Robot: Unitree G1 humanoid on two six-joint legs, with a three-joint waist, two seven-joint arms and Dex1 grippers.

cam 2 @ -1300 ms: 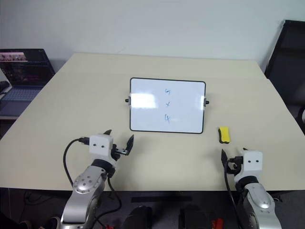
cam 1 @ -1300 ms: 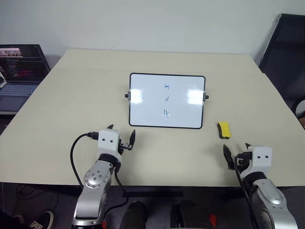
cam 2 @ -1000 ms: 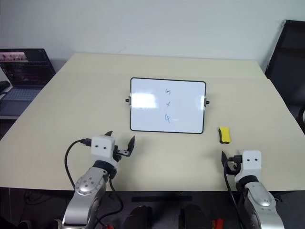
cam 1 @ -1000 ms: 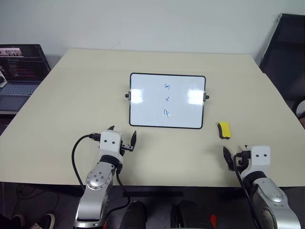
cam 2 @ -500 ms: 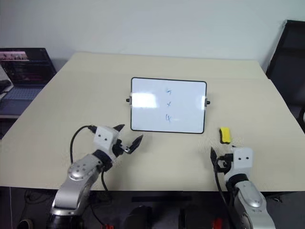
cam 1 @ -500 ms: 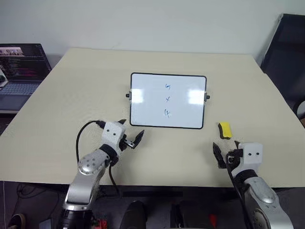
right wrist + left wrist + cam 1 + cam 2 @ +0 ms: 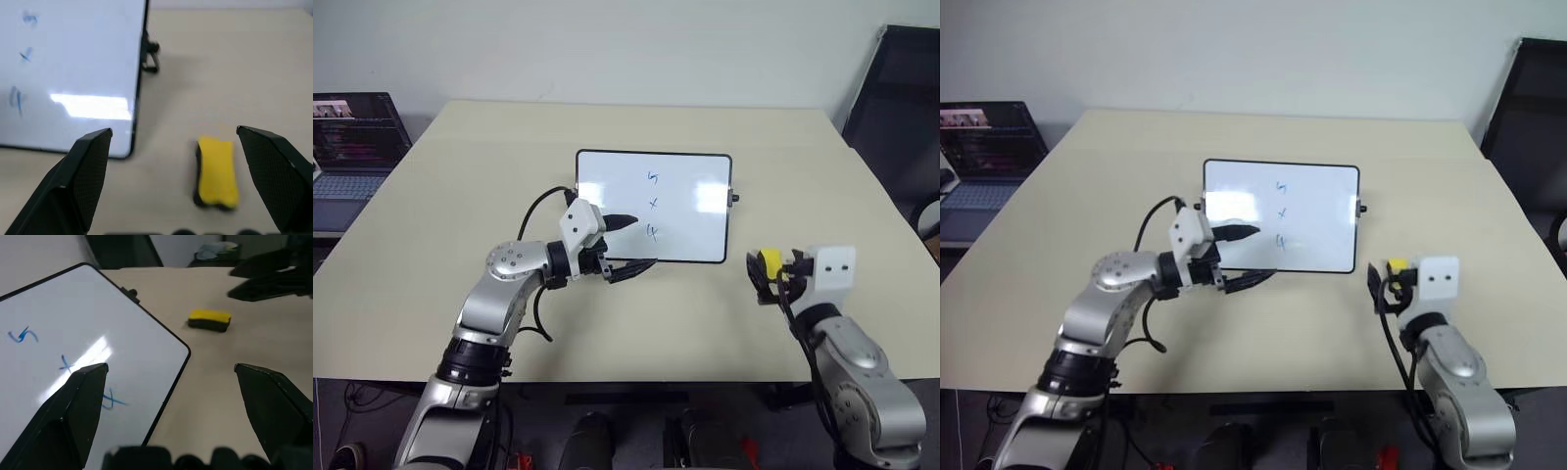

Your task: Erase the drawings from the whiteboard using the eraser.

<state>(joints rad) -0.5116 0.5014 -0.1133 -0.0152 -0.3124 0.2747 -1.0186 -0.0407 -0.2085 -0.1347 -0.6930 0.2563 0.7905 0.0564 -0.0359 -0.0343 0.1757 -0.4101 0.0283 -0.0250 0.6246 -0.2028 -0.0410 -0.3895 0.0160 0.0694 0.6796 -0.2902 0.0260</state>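
Note:
The yellow eraser's long sides (image 7: 216, 171) face the open fingers, so my right gripper should keep going down and forward until its fingers are on both sides of the eraser (image 7: 771, 261), and then close.
The whiteboard (image 7: 680, 211) stands tilted on its stand in the middle of the table, with the drawings (image 7: 653, 205) as three small blue scribbles one above another. The yellow eraser (image 7: 216, 171) rests on the table just right of the board's near right corner. My left gripper (image 7: 631, 245) is open and points sideways toward the right, over the board's near edge. One finger (image 7: 621, 221) sits over the board beside the lowest scribble. My right gripper (image 7: 173, 131) is open and raised just short of the eraser (image 7: 768, 259), which shows between its fingers.
An open laptop (image 7: 352, 137) stands on a side desk at the far left. A black chair (image 7: 901, 98) is at the far right. Bare table (image 7: 489, 176) stretches left of and behind the board.
My left arm swung up and rightward, turning its gripper from pointing ahead to pointing sideways over the board's near edge. My right gripper rose and moved forward up to the eraser.

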